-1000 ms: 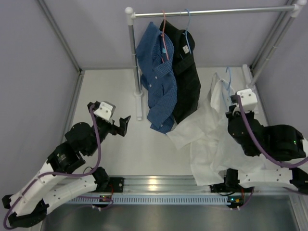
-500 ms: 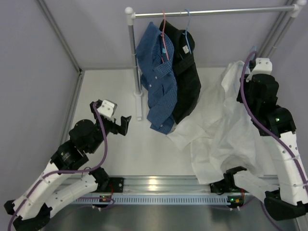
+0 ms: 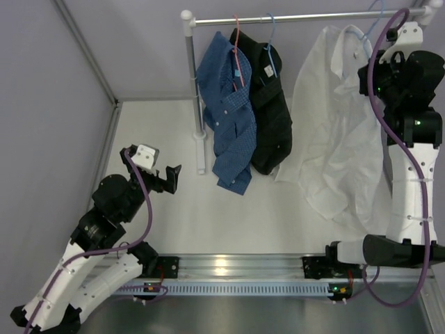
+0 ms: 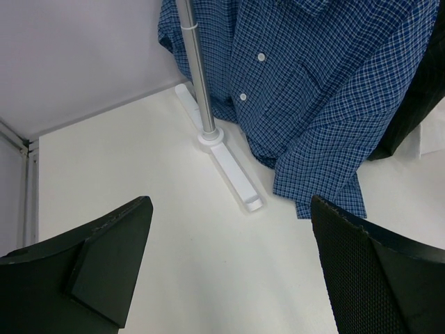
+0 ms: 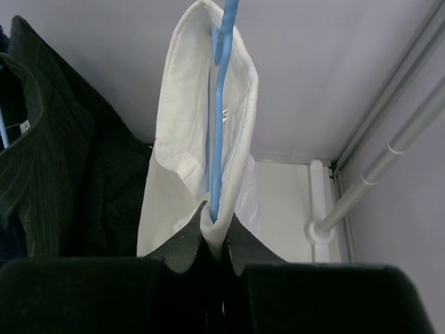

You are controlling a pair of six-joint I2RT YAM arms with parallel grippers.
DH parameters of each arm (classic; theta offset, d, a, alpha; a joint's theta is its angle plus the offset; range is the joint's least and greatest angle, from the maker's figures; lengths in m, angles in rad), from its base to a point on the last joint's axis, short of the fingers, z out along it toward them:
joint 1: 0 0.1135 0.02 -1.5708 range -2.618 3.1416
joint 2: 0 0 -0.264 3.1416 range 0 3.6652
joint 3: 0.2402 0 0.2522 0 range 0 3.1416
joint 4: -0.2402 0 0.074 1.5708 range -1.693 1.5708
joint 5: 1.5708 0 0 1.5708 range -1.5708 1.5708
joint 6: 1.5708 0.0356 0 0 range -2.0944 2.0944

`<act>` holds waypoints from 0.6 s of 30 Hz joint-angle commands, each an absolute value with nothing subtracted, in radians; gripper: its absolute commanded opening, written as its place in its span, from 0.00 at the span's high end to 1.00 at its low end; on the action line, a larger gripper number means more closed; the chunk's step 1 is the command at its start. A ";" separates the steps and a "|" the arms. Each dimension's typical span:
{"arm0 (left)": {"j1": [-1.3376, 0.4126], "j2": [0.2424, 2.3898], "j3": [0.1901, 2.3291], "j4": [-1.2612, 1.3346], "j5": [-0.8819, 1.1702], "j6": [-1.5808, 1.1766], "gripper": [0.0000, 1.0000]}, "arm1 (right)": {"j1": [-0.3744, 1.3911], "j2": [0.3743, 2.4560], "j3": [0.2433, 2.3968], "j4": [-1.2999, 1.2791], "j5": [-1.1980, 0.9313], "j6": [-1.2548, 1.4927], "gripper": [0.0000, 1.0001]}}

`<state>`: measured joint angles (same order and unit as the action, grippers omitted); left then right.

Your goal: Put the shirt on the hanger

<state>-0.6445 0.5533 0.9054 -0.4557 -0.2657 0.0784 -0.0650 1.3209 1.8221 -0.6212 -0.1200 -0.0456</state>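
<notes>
The light-blue hanger's hook (image 3: 377,9) is over the rail. My right gripper should go on sliding the hanger toward the black shirt (image 3: 271,115) until it is clear of the post, then let go.
The white shirt (image 3: 341,125) hangs full length at the right end of the rail, draped over the light-blue hanger (image 3: 370,28). In the right wrist view the hanger's wire (image 5: 217,139) runs up inside the shirt's collar (image 5: 177,132). My right gripper (image 5: 215,224) is shut on the shirt's fabric with the wire pinched inside it. Seen from above, that gripper (image 3: 366,69) is raised high beside the collar. The hanger's hook is close to the rail; I cannot tell whether it rests on it. My left gripper (image 3: 170,178) (image 4: 229,205) stands open over bare table, holding nothing.
A blue checked shirt (image 3: 226,104) (image 4: 327,90) on a pink hanger and a black shirt (image 3: 271,104) (image 5: 62,174) on a blue hanger hang toward the left end of the rail (image 3: 299,17). The rack's left post (image 4: 195,69) and foot (image 4: 233,167) stand ahead of the left gripper. The right post (image 5: 389,146) is close by.
My right arm has lifted the shirt and hanger from low over the table up to the right end of the rail. The left gripper has drifted slightly left, still open.
</notes>
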 commanded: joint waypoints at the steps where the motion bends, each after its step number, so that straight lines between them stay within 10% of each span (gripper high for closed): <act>1: -0.606 0.522 0.891 -0.390 -0.213 0.092 0.02 | -0.077 1.354 1.911 -0.483 -0.219 -0.057 1.00; 18: -0.540 0.520 0.881 -0.390 -0.098 0.072 0.02 | -0.020 1.545 1.962 -0.423 -0.256 -0.086 1.00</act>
<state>-0.5571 0.5137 0.8841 -0.4465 -0.1444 0.0784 -0.0353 1.5665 1.9263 -0.5560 -0.2340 -0.0624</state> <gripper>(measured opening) 0.983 0.037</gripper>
